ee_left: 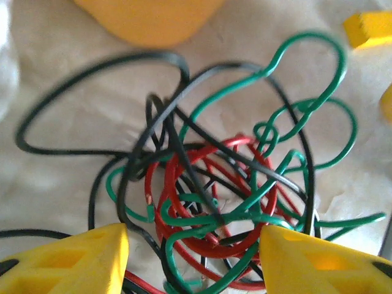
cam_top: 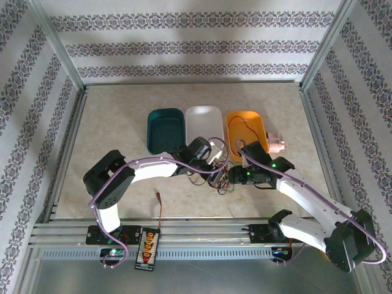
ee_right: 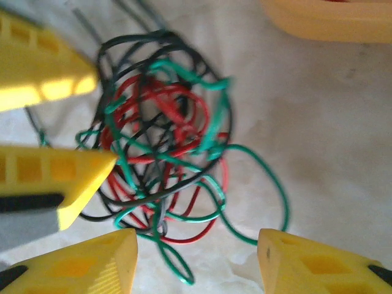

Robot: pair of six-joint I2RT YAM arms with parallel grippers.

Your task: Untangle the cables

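Note:
A red wire runs in and out of green and black loops [ee_right: 211, 150], so my right gripper should pull the red wire [ee_right: 190, 239] free while my left gripper stays at the knot.
The cables [ee_left: 214, 202] are a knot of thin red, green and black wires lying on the beige table. My left gripper [ee_left: 193, 257] is open low over the knot, its yellow fingers [ee_left: 79, 260] on either side of red and green loops without pinching them. My right gripper [ee_right: 196, 263] is open too, at the near edge of the cables [ee_right: 159, 141], with a green loop between its fingertips. In the top view the left gripper [cam_top: 213, 160] and the right gripper [cam_top: 229, 177] meet over the cables [cam_top: 218, 182].
A teal bin [cam_top: 165, 130], a white bin [cam_top: 204, 121] and an orange bin [cam_top: 246, 122] stand in a row behind the knot; a red wire [cam_top: 240, 133] lies in the orange one. A pink object [cam_top: 277, 143] sits to its right. A black orange-plugged board [cam_top: 147, 248] lies on the front rail.

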